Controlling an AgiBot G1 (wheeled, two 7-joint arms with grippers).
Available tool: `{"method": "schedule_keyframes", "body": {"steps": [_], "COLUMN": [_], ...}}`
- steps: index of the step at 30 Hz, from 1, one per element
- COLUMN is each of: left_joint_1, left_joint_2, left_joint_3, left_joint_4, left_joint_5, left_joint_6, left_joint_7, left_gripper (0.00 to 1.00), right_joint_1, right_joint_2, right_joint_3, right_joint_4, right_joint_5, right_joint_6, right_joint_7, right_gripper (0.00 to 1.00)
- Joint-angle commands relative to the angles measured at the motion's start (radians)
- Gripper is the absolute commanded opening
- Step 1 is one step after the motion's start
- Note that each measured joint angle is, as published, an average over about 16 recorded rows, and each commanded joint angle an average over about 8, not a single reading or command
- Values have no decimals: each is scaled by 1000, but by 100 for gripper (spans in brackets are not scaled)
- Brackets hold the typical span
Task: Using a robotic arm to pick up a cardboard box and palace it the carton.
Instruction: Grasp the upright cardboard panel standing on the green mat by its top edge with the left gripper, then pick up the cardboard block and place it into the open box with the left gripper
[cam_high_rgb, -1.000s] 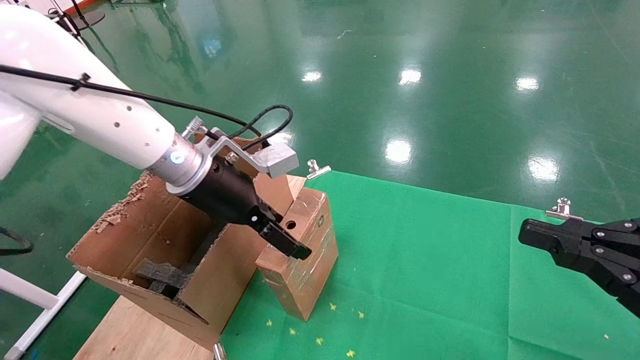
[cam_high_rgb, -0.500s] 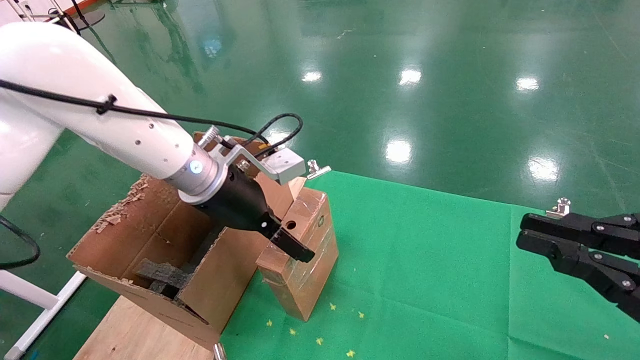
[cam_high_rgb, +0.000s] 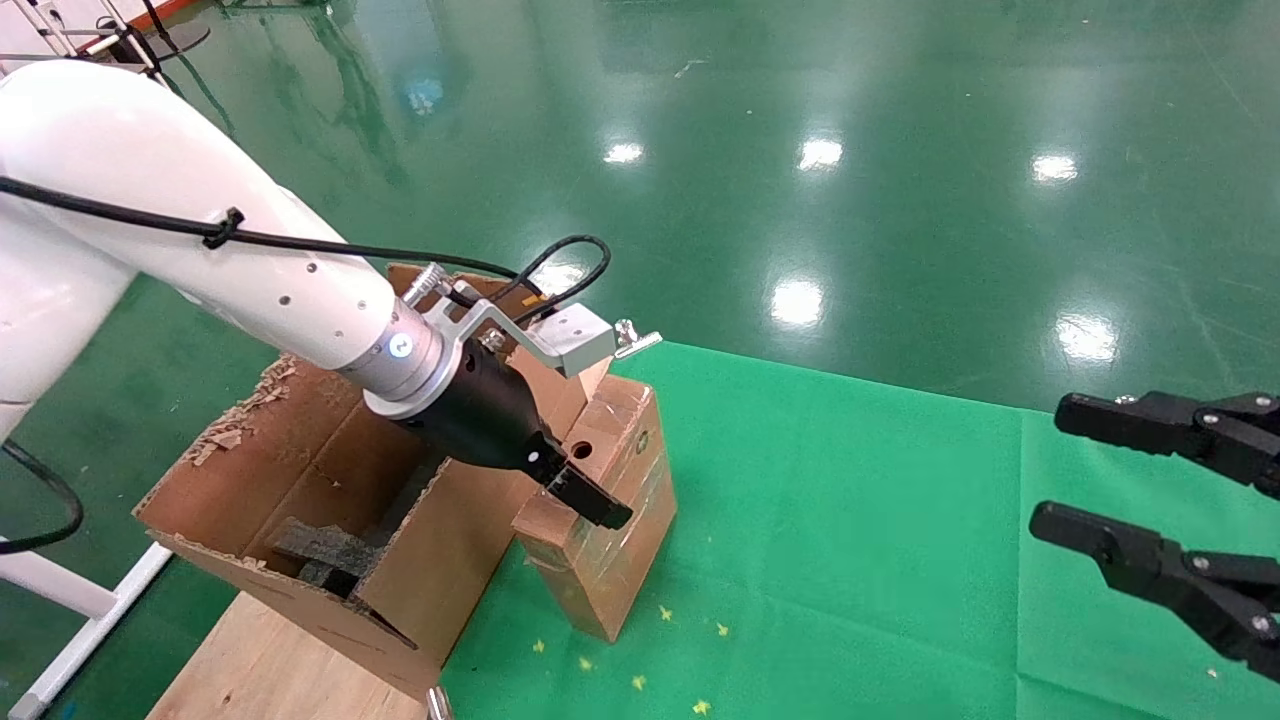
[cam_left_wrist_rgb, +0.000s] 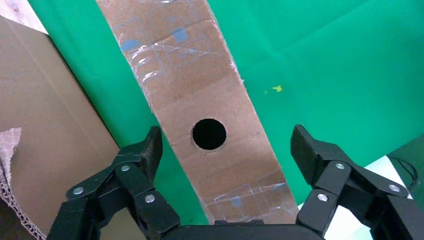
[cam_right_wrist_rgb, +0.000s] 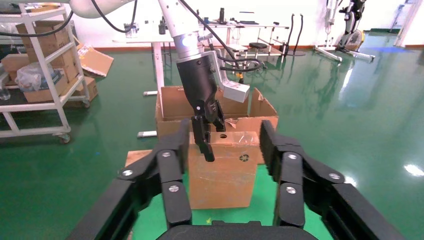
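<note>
Next, my left gripper closes on the box and lifts it into the carton (cam_high_rgb: 342, 450), because the box stands (cam_high_rgb: 636, 534) next to the carton and far from my right gripper.
The small taped cardboard box (cam_high_rgb: 612, 545) stands on end on the green cloth, beside the large torn-flapped carton (cam_high_rgb: 300, 460). Its round hole shows in the left wrist view (cam_left_wrist_rgb: 209, 134). My left gripper (cam_high_rgb: 585, 495), on the white robotic arm (cam_high_rgb: 250, 270), is open and straddles the box's top end. In the left wrist view (cam_left_wrist_rgb: 227, 150) both fingers stand clear of the box's sides. My right gripper (cam_high_rgb: 1052, 465) is open and empty at the right, facing the box (cam_right_wrist_rgb: 225, 175) and carton (cam_right_wrist_rgb: 170, 102) from a distance.
The green cloth (cam_high_rgb: 850, 520) covers the table, held by a metal clip (cam_high_rgb: 636, 338) at its far edge. The carton holds black foam pieces (cam_high_rgb: 325, 550) and rests on a wooden board (cam_high_rgb: 260, 660). Shelving (cam_right_wrist_rgb: 40, 60) and tables stand farther off on the shiny floor.
My right gripper has opened partly from nearly shut. My left arm has moved down slightly, keeping its open fingers around the box's top.
</note>
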Motion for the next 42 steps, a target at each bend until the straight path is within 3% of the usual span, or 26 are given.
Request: {"method": "schedule_keyframes", "body": {"steps": [1, 30, 42], "left_joint_1": [0, -10, -168], "left_joint_2": [0, -7, -133], "left_joint_3": [-1, -11, -154], "left_joint_4": [2, 11, 145], "left_joint_5": [-1, -15, -148], "left_joint_6": [0, 5, -13], "left_joint_7": [2, 11, 159], "left_gripper": [0, 0, 0], "right_joint_1": [0, 0, 0], "right_joint_2": [0, 0, 0], "right_joint_3": [0, 0, 0], "right_joint_4": [0, 0, 0], "right_joint_5": [0, 0, 0], "right_joint_6": [0, 0, 0], "right_joint_7": [0, 0, 0], "right_gripper": [100, 100, 100]}}
